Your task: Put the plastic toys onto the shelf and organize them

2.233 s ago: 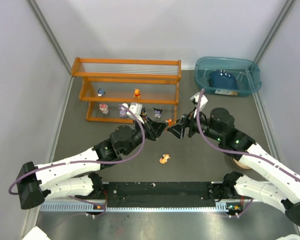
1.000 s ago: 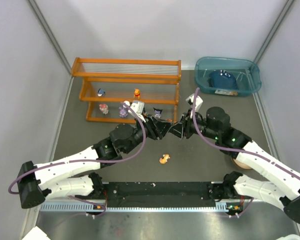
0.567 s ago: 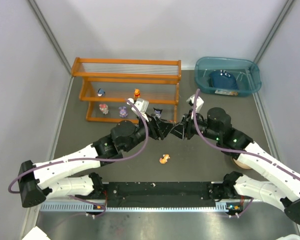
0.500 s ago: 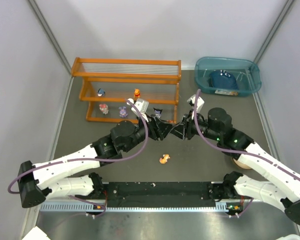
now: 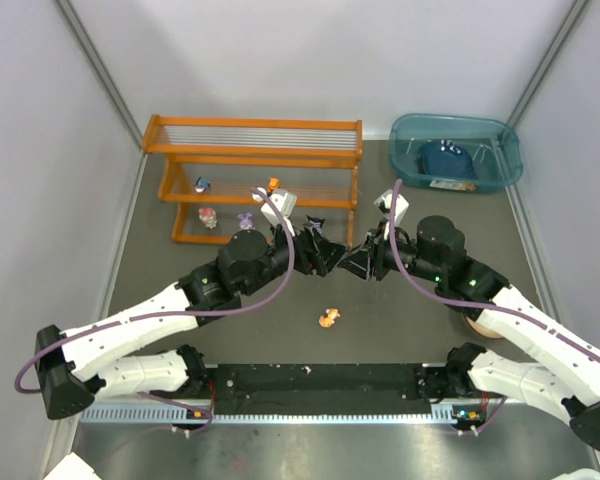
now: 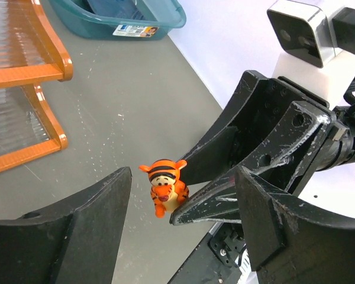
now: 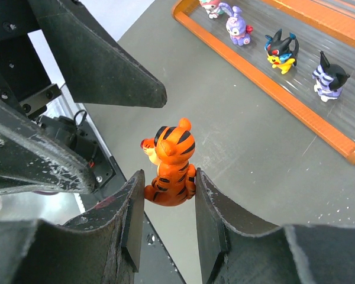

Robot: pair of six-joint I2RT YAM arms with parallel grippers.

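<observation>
Next, my left gripper moves farther in toward the tiger toy [image 7: 171, 160], around its body [image 6: 170, 198], before closing to take it over, because the toy is just past my left gripper's open fingers.
An orange striped tiger toy [image 7: 171, 163] is pinched between the pads of my right gripper [image 7: 168, 177], which is shut on it above the table. My left gripper [image 6: 183, 177] is open, with its jaws standing either side of the tiger [image 6: 164, 186] without touching it. In the top view both grippers meet mid-table, left [image 5: 320, 255] against right [image 5: 355, 262]. The orange shelf [image 5: 250, 150] stands behind them. Several toys sit on its lower tiers, among them a pink one [image 7: 212, 5], a purple one [image 7: 239, 26] and a black one [image 7: 329, 77]. One small orange toy [image 5: 328, 318] lies loose on the table.
A teal bin [image 5: 500, 170] with a dark blue item [image 5: 443, 158] stands at the back right. A round tan object [image 5: 477, 325] shows under my right arm. Grey walls close in both sides.
My left gripper's jaws have spread wider around the tiger, and its wrist has shifted slightly toward the shelf. My right gripper has closed on the tiger.
</observation>
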